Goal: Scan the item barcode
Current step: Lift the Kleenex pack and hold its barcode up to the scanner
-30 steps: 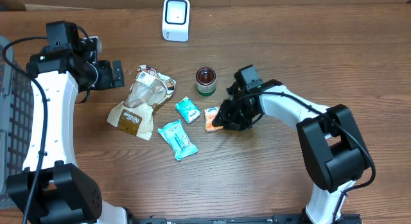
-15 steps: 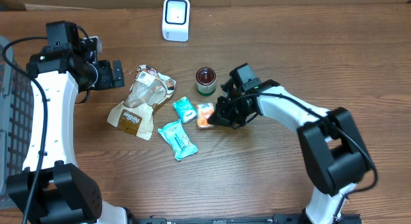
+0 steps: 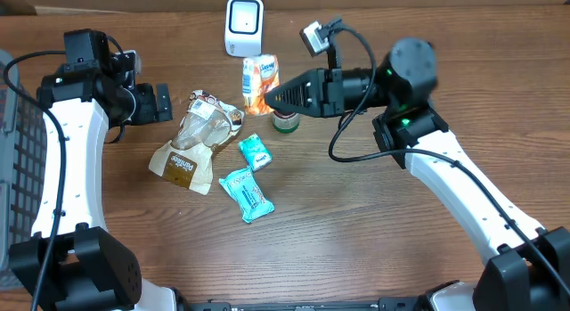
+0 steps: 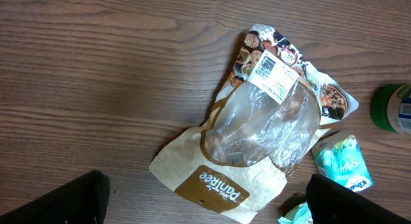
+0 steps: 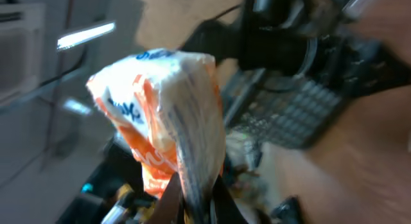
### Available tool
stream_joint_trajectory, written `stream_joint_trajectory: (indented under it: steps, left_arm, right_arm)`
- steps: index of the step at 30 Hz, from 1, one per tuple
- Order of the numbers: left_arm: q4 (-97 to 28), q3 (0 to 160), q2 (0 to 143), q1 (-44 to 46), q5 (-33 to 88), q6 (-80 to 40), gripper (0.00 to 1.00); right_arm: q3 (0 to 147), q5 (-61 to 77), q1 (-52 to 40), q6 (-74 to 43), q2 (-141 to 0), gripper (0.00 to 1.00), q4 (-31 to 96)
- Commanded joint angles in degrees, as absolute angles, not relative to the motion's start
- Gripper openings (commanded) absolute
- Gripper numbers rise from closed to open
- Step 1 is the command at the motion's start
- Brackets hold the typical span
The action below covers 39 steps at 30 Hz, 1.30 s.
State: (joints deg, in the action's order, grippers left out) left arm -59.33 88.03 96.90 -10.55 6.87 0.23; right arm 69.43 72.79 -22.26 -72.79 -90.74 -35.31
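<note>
The snack packet is pointing past the barcode scanner toward the robot's left gripper, so the right gripper should swing the packet outward and tip it over the scanner's window.
An orange-and-white snack packet hangs above the table just below the white barcode scanner at the back. My right gripper is shut on its lower edge and holds it upright. In the right wrist view the packet fills the middle, blurred, pinched between the jaws of the right gripper. My left gripper stands open at the left, beside a Panitee bread bag. In the left wrist view that bag lies flat with the left gripper wide open above its near end.
Two teal packets lie near the table's middle, to the right of and below the bread bag. A green-lidded jar stands partly hidden under the right gripper. A grey basket sits at the left edge.
The right gripper closed on the orange packet beside the teal packets, then lifted it up and back towards the scanner. The left arm has not moved.
</note>
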Motion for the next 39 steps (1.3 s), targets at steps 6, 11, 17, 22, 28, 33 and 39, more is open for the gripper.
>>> stream_joint_trajectory:
  steps: [6,11,17,22,28,33,39]
  left_arm:
    - [-59.33,88.88,96.25,-10.81,7.09,1.28,1.00]
    - [-59.33,88.88,96.25,-10.81,7.09,1.28,1.00]
    - [-59.31,88.88,96.25,-10.81,7.09,1.28,1.00]
    - [-59.33,88.88,96.25,-10.81,7.09,1.28,1.00]
    - [-59.33,88.88,96.25,-10.81,7.09,1.30,1.00]
    - [-59.33,88.88,96.25,-10.81,7.07,1.30,1.00]
    - [-59.33,88.88,96.25,-10.81,7.09,1.30,1.00]
  right_arm:
    - [69.30,67.68,-22.04,-113.89,-90.87,0.04,-55.31]
    - [69.30,66.48,-20.75,-115.46,-90.87,0.04,-57.36]
    - [69.28,66.72,-20.53,-111.44,-90.87,0.04,-57.12]
    - [69.28,70.48,-20.67,-88.05,-90.87,0.04,-44.66]
    - [69.30,66.02,-20.53,-54.70,-90.91,0.04,-6.61]
    - [73.06,51.62,-20.49,-39.31,-91.11,0.04,15.90]
    - [96.07,30.13,-21.58,-26.13,-97.89,0.04,46.37]
